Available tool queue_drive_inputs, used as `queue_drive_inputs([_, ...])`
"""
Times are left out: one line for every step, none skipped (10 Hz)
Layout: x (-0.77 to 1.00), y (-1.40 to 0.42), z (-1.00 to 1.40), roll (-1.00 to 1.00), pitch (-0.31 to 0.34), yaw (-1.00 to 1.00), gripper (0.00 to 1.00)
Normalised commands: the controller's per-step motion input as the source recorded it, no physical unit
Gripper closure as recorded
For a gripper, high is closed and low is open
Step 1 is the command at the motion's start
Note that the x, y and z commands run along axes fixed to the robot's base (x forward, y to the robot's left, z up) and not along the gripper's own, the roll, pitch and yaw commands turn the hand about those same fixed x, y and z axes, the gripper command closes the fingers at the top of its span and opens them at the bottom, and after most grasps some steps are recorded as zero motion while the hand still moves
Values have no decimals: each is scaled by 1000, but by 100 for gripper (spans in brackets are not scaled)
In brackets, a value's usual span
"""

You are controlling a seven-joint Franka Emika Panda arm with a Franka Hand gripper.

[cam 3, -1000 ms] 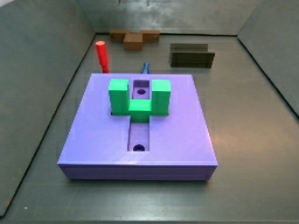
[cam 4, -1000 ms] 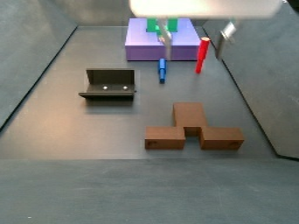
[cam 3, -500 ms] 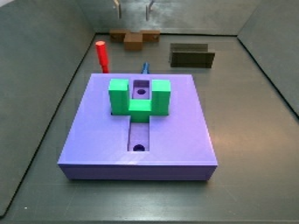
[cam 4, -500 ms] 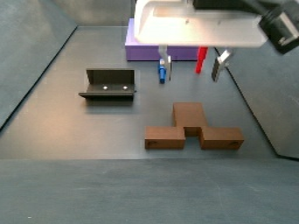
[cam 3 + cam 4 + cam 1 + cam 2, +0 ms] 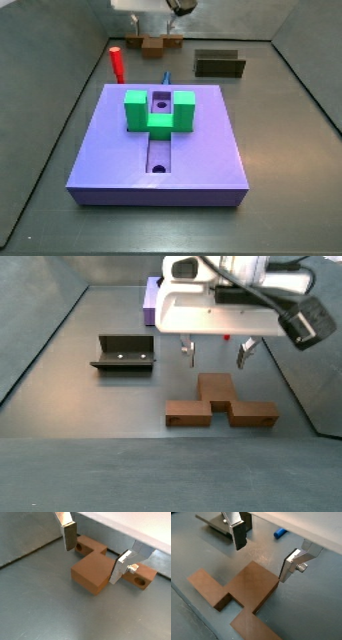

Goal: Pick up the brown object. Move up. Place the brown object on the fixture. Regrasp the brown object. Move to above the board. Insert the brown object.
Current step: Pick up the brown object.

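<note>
I expect the brown object (image 5: 154, 45) to sit with its stem over the fixture's edge when I lower it there, because the stem (image 5: 93, 570) sticks out past the arms.
The brown object (image 5: 214, 403) is a T-shaped tan-brown block lying flat on the grey floor, with round holes in its arm ends showing in a wrist view (image 5: 93, 568). It also shows in the other views (image 5: 244, 589) (image 5: 160, 43). My gripper (image 5: 215, 355) is open and empty, just above the block's stem, with the jaws wide apart on either side of it (image 5: 92, 563) (image 5: 262, 562). The fixture (image 5: 124, 353) (image 5: 221, 65) is a dark olive holder standing apart from the block. The lavender board (image 5: 160, 150) carries a green U-shaped block (image 5: 160, 110).
A red upright peg (image 5: 118, 63) stands beside the board's far corner. A small blue piece (image 5: 279, 533) (image 5: 167, 77) lies on the floor between board and brown block. Grey walls enclose the floor on all sides.
My gripper has come straight down, from high over the brown block to just above the block's stem. The jaws stay open.
</note>
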Motion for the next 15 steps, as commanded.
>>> queue_drive_inputs([40, 0, -697, -90, -44, -14, 0])
queue_drive_inputs([23, 0, -626, -87, -40, 0, 0])
queue_drive_inputs([17, 0, -603, -89, -41, 0, 0])
queue_drive_inputs([6, 0, -554, -79, -40, 0, 0])
queue_drive_inputs([0, 29, -543, -57, -31, 0, 0])
queue_drive_inputs([0, 51, -477, -39, -21, 11, 0])
queue_drive_inputs([0, 74, -420, -30, -19, 54, 0])
queue_drive_inputs([0, 97, -337, -24, -26, 57, 0])
queue_drive_inputs([0, 120, -280, -44, -17, 34, 0])
queue_drive_inputs([0, 131, -249, -69, -24, 14, 0])
queue_drive_inputs([0, 117, -209, -84, -9, 0, 0])
queue_drive_inputs([0, 140, -106, -129, -3, 0, 0])
queue_drive_inputs([0, 129, -51, -206, -34, 0, 0])
queue_drive_inputs([0, 29, -43, -214, -66, 0, 0])
queue_drive_inputs([0, 0, -69, -160, -54, 0, 0])
